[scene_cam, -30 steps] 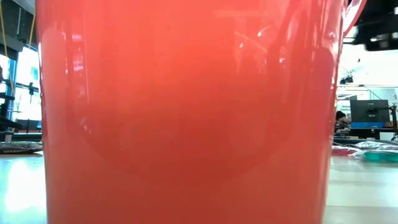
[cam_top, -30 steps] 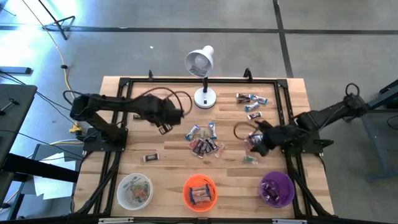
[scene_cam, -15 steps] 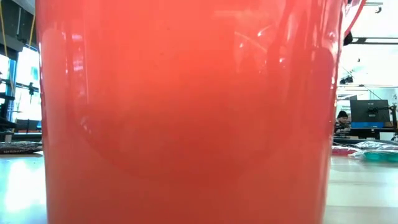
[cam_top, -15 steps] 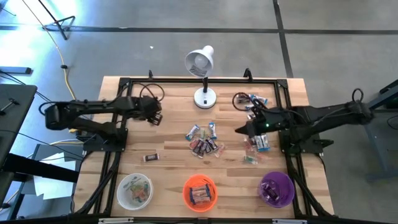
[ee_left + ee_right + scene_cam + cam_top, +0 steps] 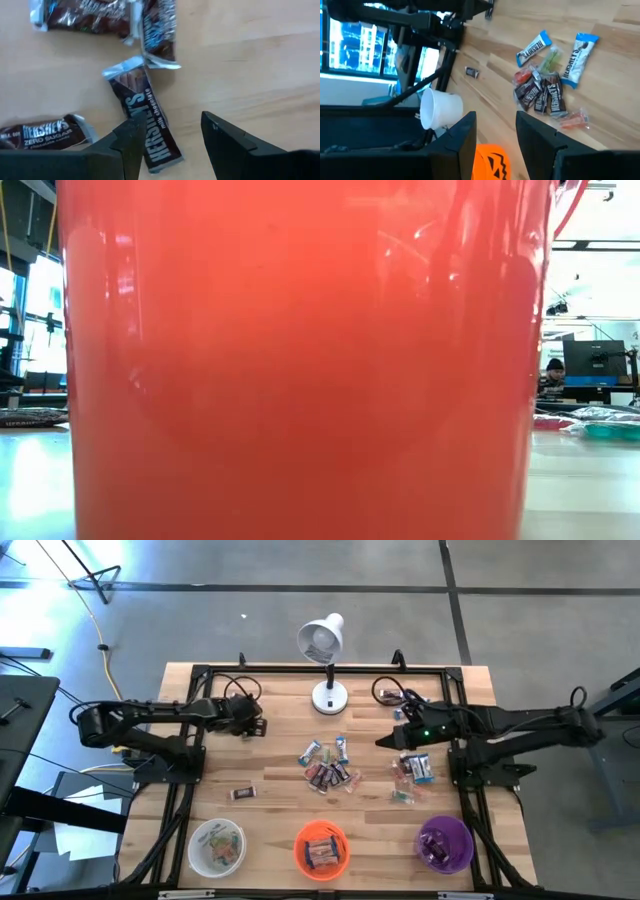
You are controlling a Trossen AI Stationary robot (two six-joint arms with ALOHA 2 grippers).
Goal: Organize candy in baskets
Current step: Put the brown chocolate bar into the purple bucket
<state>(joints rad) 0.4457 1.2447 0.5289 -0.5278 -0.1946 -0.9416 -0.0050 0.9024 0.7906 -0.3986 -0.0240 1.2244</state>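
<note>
Next, I take the dark brown candy (image 5: 144, 112) with my left gripper above it and pass it to my right gripper (image 5: 390, 738), because it lies far from the purple basket.
Wrapped candy lies in a pile (image 5: 326, 766) at the table's middle, with smaller groups at the right (image 5: 414, 768) and far right (image 5: 400, 698), and one brown piece (image 5: 243, 793) alone. The white basket (image 5: 217, 845), orange basket (image 5: 321, 848) and purple basket (image 5: 445, 843) stand along the near edge, each holding candy. My left gripper (image 5: 262, 726) is left of the pile; its wrist view shows it open (image 5: 170, 125) over a dark brown candy (image 5: 152, 137). My right gripper (image 5: 382, 744) is open and empty (image 5: 495, 120), right of the pile (image 5: 542, 92).
A white desk lamp (image 5: 325, 660) stands at the far middle of the table. A black frame (image 5: 455, 730) runs around the work area. The orange basket's wall (image 5: 300, 360) fills the low view. Bare wood lies between the pile and the baskets.
My right gripper has moved from the candy group at the right toward the far edge and left, and the arm has stretched out. My left gripper has drawn back from near the pile toward the left and far edges.
</note>
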